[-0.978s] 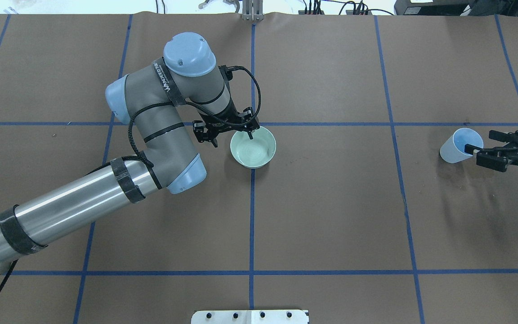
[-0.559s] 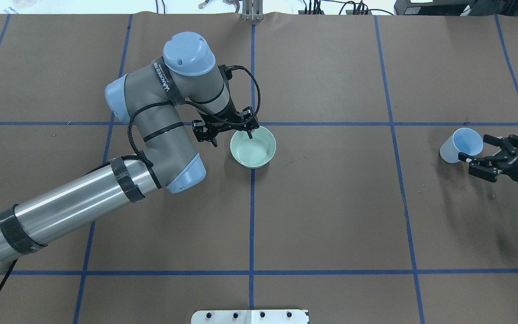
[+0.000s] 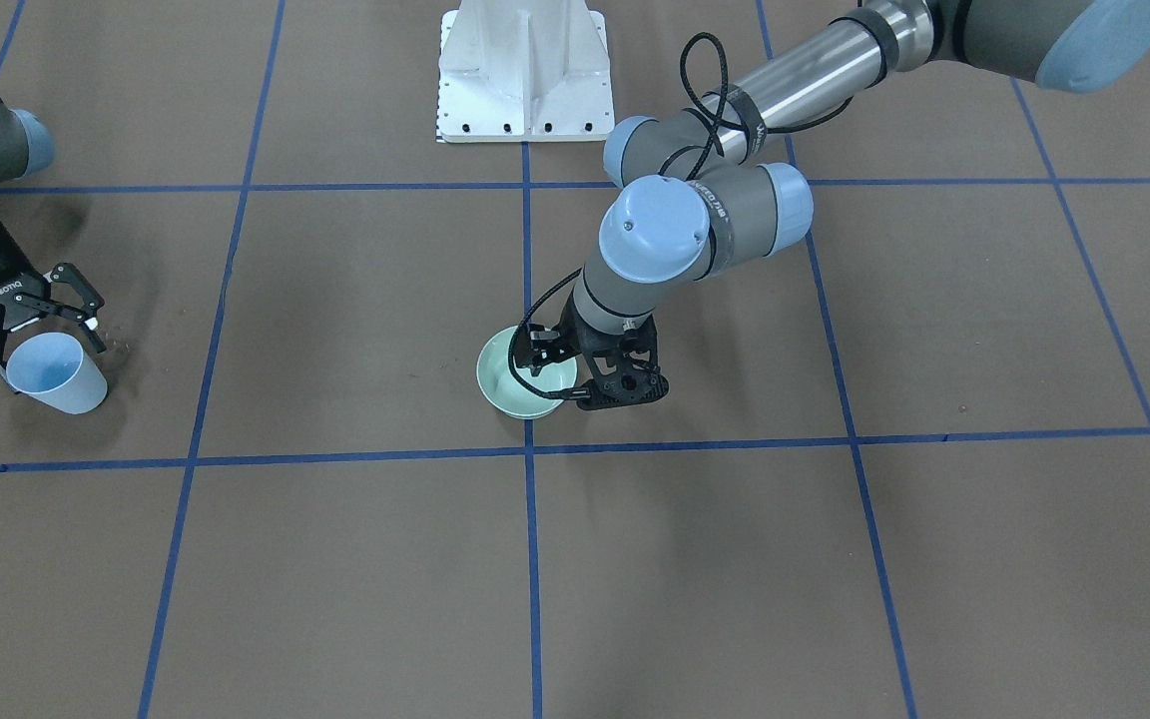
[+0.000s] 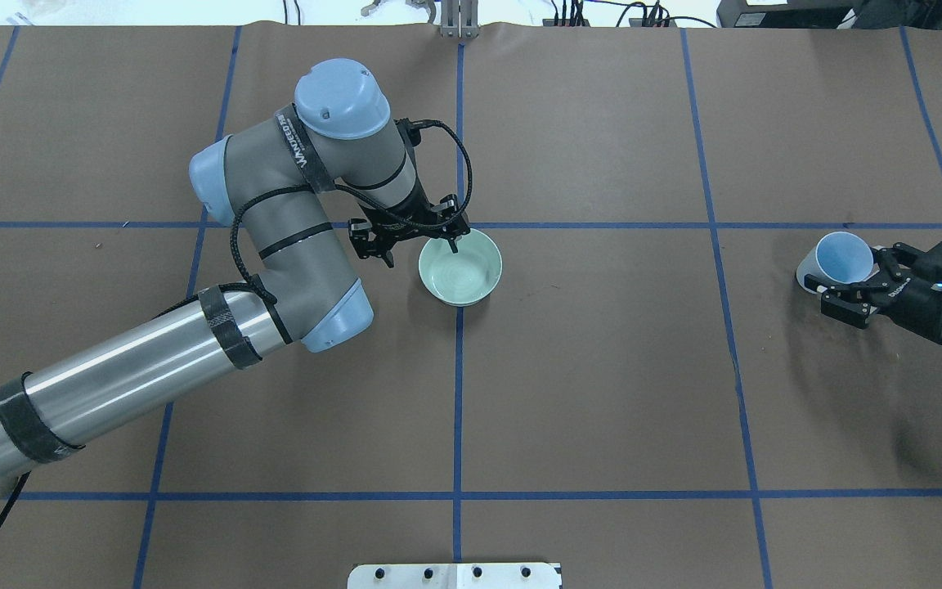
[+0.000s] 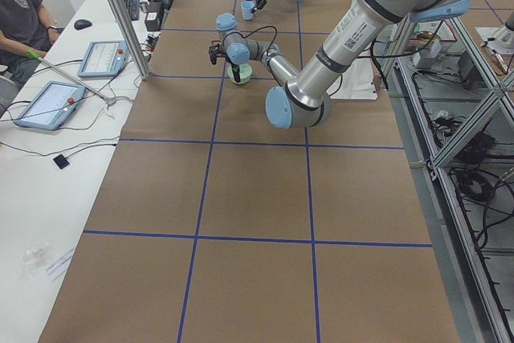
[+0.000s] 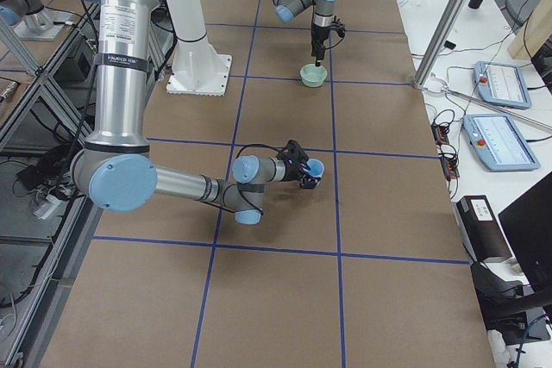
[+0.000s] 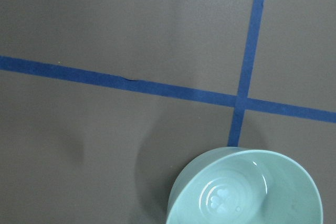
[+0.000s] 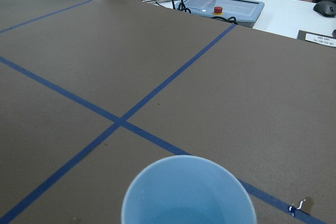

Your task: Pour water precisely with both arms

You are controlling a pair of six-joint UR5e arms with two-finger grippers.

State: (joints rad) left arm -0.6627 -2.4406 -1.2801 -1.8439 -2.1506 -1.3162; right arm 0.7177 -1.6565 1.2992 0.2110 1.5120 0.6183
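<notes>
I can see small wet marks next to the light-blue cup, so I should expect a hidden wet patch under the cup when I lift it.
A pale green bowl stands at the table's middle grid crossing. My left gripper hangs over its rim, jaws apart, one finger above the bowl and one out to the side. In the left wrist view the bowl shows white glints at its bottom; I cannot tell if they are water. A light-blue cup stands at the far right. My right gripper is open, its fingers on either side of the cup. The right wrist view looks into the cup, with a faint liquid line at the bottom edge.
The white pedestal stands at the robot's side of the table. An aluminium post stands at the far edge. Tablets and a seated person are on the operators' side. Blue tape lines grid the brown table.
My right gripper has swung round and come level with the cup, so its fingers now stand on either side of it. The left arm and the bowl have not moved.
</notes>
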